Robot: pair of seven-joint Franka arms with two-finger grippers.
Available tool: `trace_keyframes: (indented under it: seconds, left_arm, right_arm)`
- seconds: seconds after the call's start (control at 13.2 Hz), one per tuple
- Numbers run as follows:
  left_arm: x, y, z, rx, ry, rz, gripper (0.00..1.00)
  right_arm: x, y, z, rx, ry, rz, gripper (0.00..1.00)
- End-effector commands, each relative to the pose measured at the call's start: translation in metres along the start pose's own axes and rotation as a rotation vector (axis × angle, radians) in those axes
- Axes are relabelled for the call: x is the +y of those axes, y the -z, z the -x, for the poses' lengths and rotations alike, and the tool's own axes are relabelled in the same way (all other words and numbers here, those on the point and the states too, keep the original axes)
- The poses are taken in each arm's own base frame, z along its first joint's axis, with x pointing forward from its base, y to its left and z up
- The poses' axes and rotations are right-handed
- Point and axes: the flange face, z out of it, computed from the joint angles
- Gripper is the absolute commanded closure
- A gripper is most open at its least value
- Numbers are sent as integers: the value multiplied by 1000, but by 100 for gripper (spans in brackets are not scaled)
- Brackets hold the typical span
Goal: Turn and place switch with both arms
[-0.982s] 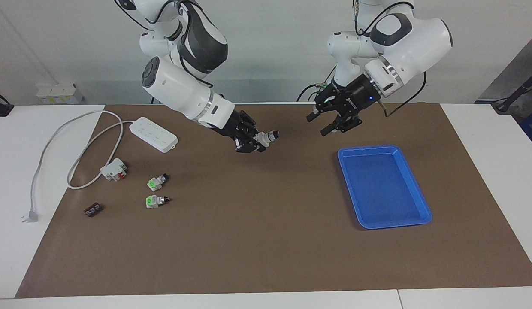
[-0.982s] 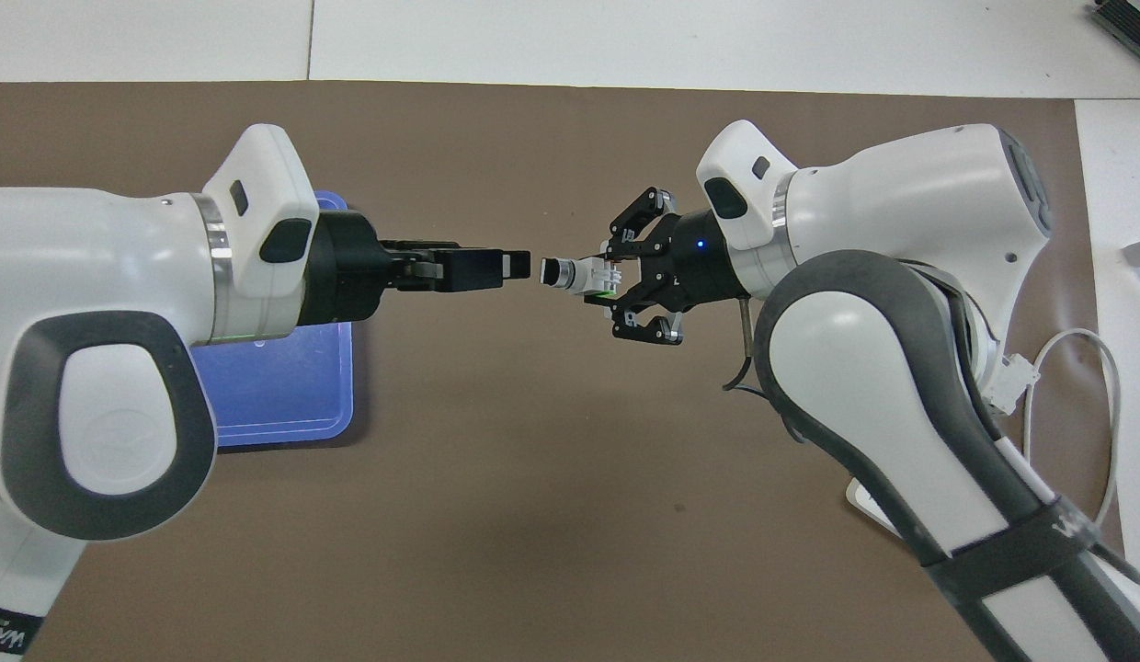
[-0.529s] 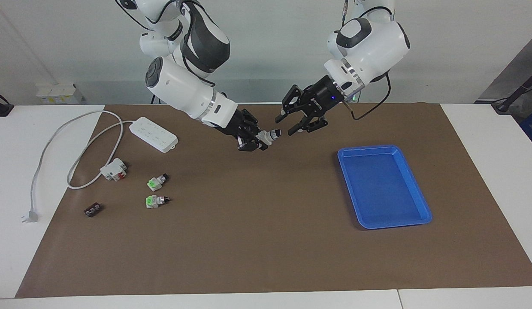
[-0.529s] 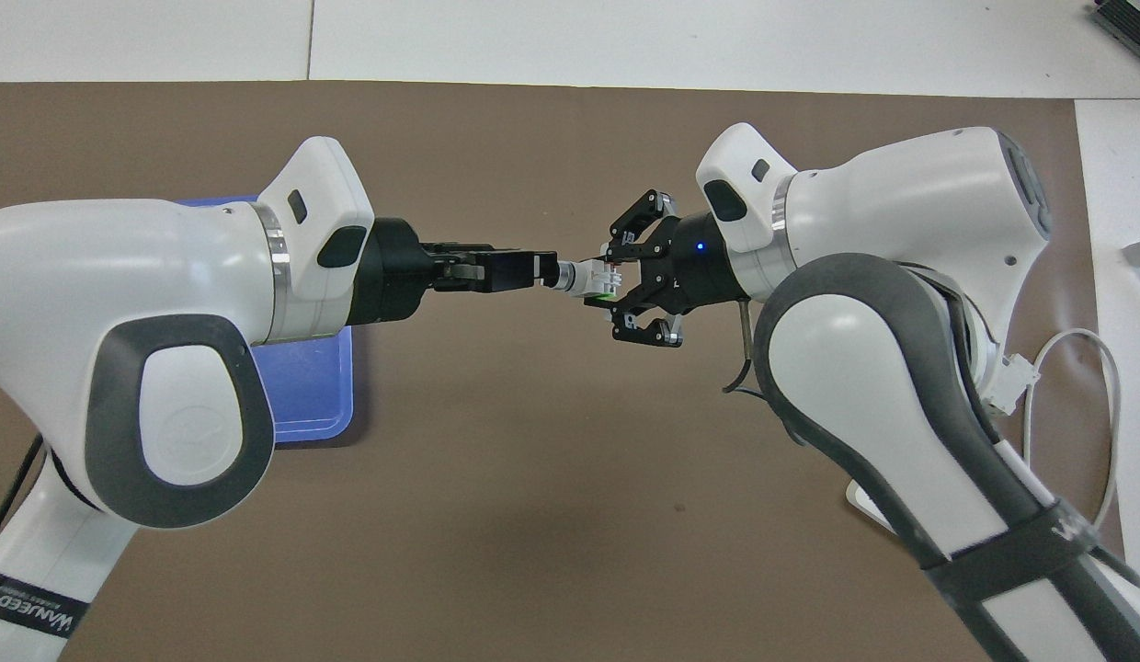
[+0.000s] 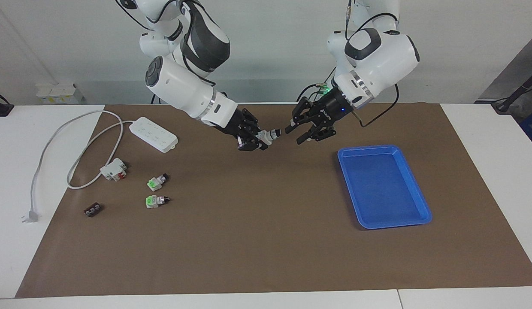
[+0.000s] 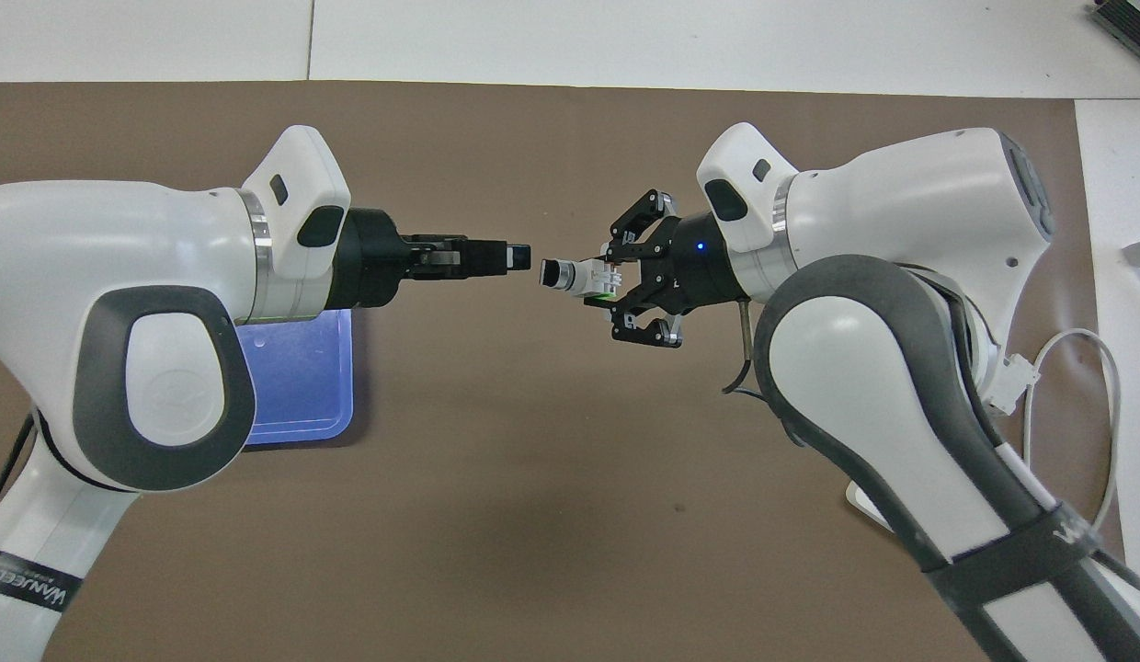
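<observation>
The silver-and-black knob (image 6: 556,274) goes straight into the switch's white body, so the whole switch (image 6: 584,276) should come along when I carry it by the knob.
My right gripper (image 5: 254,140) is shut on the switch (image 5: 267,136), held in the air over the middle of the brown mat. The switch has a white body, and its silver-and-black knob points toward my left gripper. Its coloured end is mostly hidden between the fingers. My left gripper (image 5: 293,134) is open, level with the knob and a small gap away from it. In the overhead view the switch (image 6: 575,275) sticks out of the right gripper (image 6: 609,281), and the left gripper (image 6: 518,257) faces it without touching.
A blue tray (image 5: 384,184) lies on the mat toward the left arm's end. Toward the right arm's end lie two green-ended switches (image 5: 156,182) (image 5: 154,200), a white-and-red block (image 5: 113,168), a small dark part (image 5: 93,210) and a white power strip (image 5: 153,134) with its cable.
My left gripper came in to the knob half a second ago and has now drawn back a little from it. The right gripper has stayed put with the switch.
</observation>
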Motion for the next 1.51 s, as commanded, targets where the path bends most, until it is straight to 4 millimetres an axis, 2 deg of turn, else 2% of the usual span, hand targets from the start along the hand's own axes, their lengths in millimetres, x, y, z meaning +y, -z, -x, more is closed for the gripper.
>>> trace_keyframes:
  seconds: [0.0,0.38,1.44]
  left_arm:
    - [9,0,3,-27,0,55,52]
    - [26,-15,11,-23,-23,60,55]
    - [18,-21,12,-26,-11,50,70]
  right_arm:
    - [-11,1,-1,8,-34,14,100]
    - [-14,4,-3,5,-37,16,100]
    - [-14,3,0,1,-39,16,100]
